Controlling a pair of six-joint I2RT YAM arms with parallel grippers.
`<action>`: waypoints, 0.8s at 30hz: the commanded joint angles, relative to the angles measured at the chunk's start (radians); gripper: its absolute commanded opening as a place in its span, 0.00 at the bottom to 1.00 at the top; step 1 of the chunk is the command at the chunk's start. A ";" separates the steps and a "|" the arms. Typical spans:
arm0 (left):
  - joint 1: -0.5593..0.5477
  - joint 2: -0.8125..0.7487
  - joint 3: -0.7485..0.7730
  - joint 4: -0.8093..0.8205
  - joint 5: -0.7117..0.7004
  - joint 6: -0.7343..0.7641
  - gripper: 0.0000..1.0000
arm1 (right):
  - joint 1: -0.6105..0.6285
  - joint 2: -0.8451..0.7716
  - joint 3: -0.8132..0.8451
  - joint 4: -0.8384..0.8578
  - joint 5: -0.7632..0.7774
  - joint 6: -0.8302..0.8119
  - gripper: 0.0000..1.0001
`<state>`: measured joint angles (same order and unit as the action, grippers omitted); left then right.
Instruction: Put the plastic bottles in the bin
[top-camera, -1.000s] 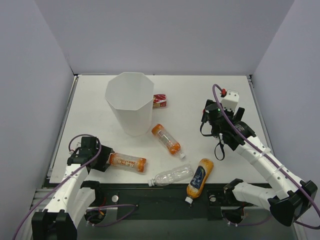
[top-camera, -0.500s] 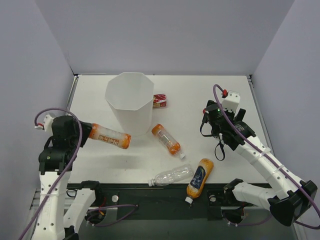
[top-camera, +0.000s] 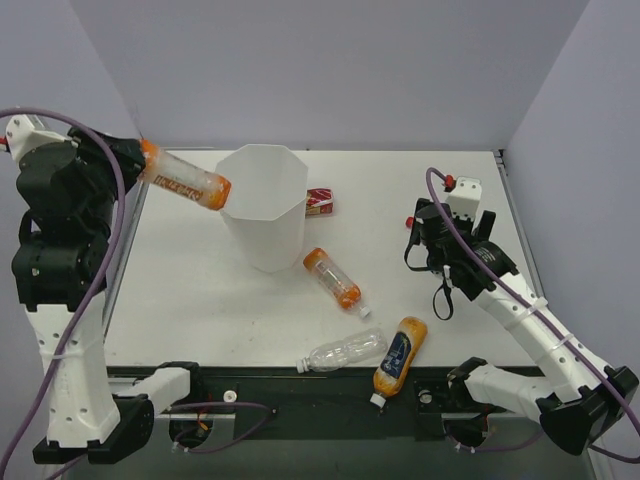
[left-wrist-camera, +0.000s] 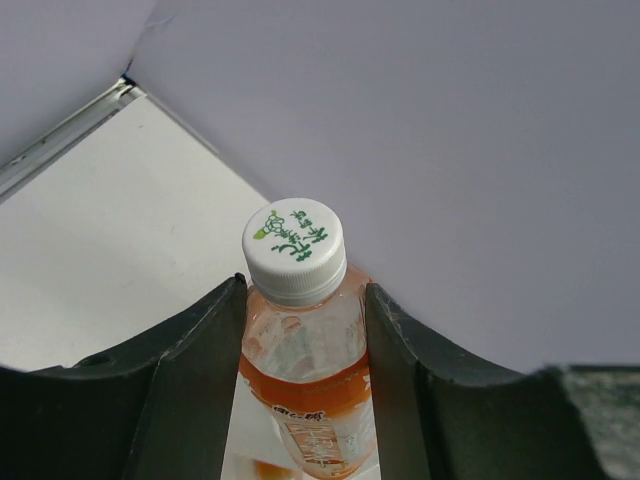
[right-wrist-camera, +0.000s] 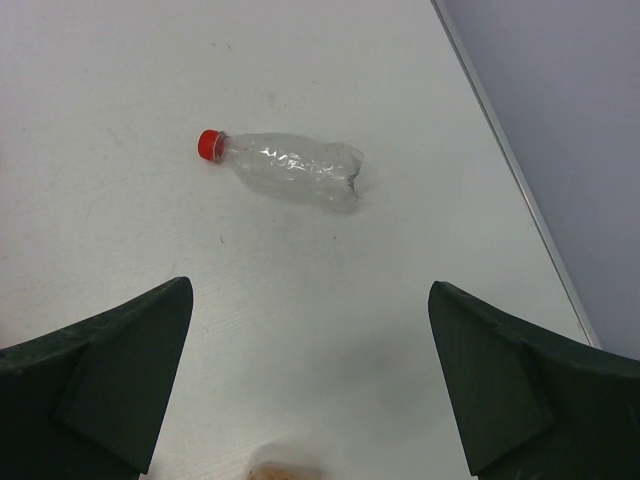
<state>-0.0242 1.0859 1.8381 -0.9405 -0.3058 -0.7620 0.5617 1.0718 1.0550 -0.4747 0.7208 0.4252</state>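
Observation:
My left gripper should go on over the bin's rim and let go of the bottle inside the bin, because the held bottle's base (top-camera: 215, 191) is tilted down toward the bin's opening (top-camera: 264, 182).
My left gripper (top-camera: 140, 160) is raised high at the back left, shut on an empty clear bottle with an orange label (top-camera: 186, 181). The bottle slants down to the right, and its base reaches the left rim of the tall white bin (top-camera: 262, 230). In the left wrist view both fingers press the neck of the held bottle (left-wrist-camera: 305, 350) under its white cap (left-wrist-camera: 295, 248). On the table lie a second clear bottle (top-camera: 332, 278) with an orange label, an all-clear bottle (top-camera: 345, 350) and an orange bottle with a dark blue label (top-camera: 400, 358). My right gripper (right-wrist-camera: 310, 290) is open above bare table.
A crushed clear bottle with a red cap (right-wrist-camera: 285, 170) lies ahead of the right gripper, near the table's right edge (right-wrist-camera: 520, 190). A small red box (top-camera: 320, 201) sits behind the bin on its right. Grey walls enclose the table.
The left gripper closed on the orange-labelled bottle at the front left, then lifted it up and back to the bin's left rim. The right arm has barely moved.

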 joint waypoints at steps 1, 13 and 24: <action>0.001 0.120 0.073 0.189 0.114 0.033 0.07 | -0.011 -0.050 0.000 -0.010 0.034 0.001 0.98; -0.137 0.328 0.046 0.456 0.068 0.107 0.01 | -0.020 -0.148 -0.075 -0.080 0.057 0.067 0.97; -0.197 0.359 -0.017 0.410 0.040 0.207 0.72 | -0.239 -0.052 -0.012 -0.154 -0.130 0.257 0.97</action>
<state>-0.2077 1.4517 1.8187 -0.5659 -0.2470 -0.6132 0.4171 0.9836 1.0115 -0.5762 0.6788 0.5724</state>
